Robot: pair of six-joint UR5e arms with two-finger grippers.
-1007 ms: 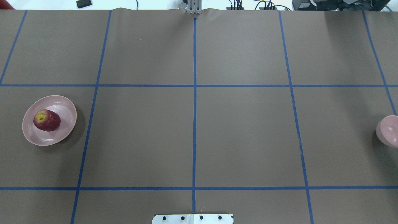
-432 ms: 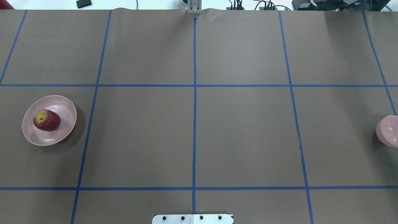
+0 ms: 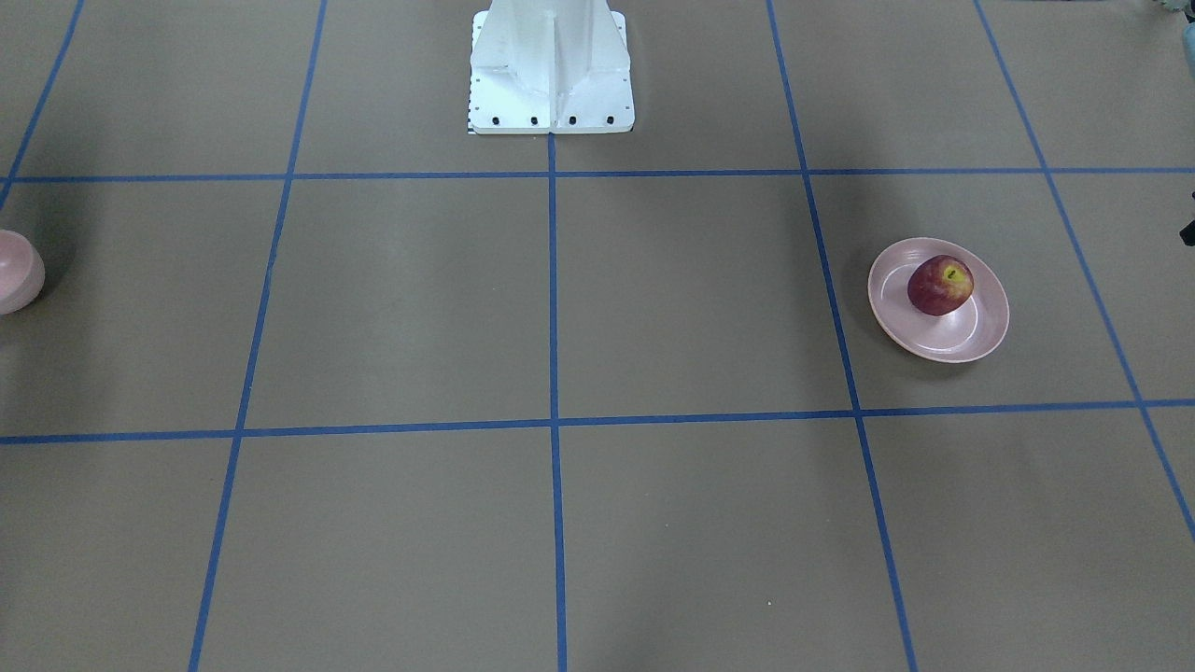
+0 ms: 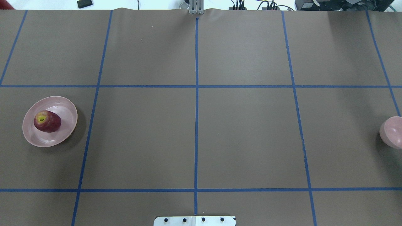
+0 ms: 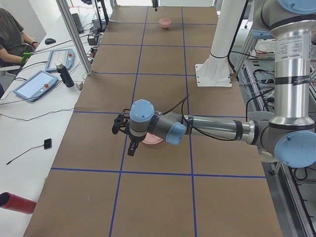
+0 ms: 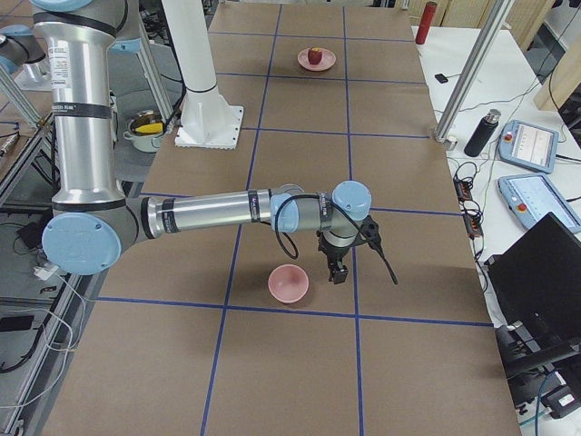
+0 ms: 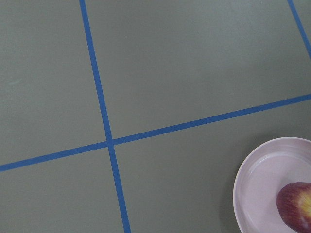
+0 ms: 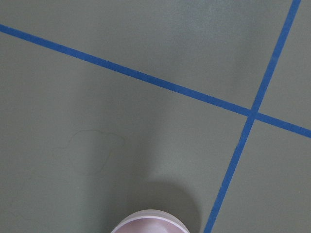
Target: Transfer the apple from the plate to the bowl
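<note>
The pink bowl is upright and empty beside my right gripper, clear of other things. I should keep moving toward the bowl's rim until my fingers close there.
The dark-red apple (image 4: 47,121) lies on the shallow pink plate (image 4: 67,108) at the table's left end; both also show in the front view, apple (image 3: 940,285) on plate (image 3: 971,341), and in the left wrist view, apple (image 7: 296,206) on plate (image 7: 257,179). The small pink bowl (image 4: 392,131) stands empty at the right end (image 3: 14,271). My left gripper (image 5: 131,147) hangs beside the plate (image 5: 154,141). My right gripper (image 6: 338,270) hangs beside the bowl (image 6: 289,283). Both grippers show only in side views, so I cannot tell whether they are open or shut.
The white robot base (image 3: 551,65) stands at the table's near middle edge. Blue tape lines grid the brown table. A side bench holds tablets (image 5: 34,85) and a bottle (image 5: 65,75); a seated person (image 5: 10,34) is beside it. A black screen (image 6: 536,272) sits on the same bench, level with the bowl.
</note>
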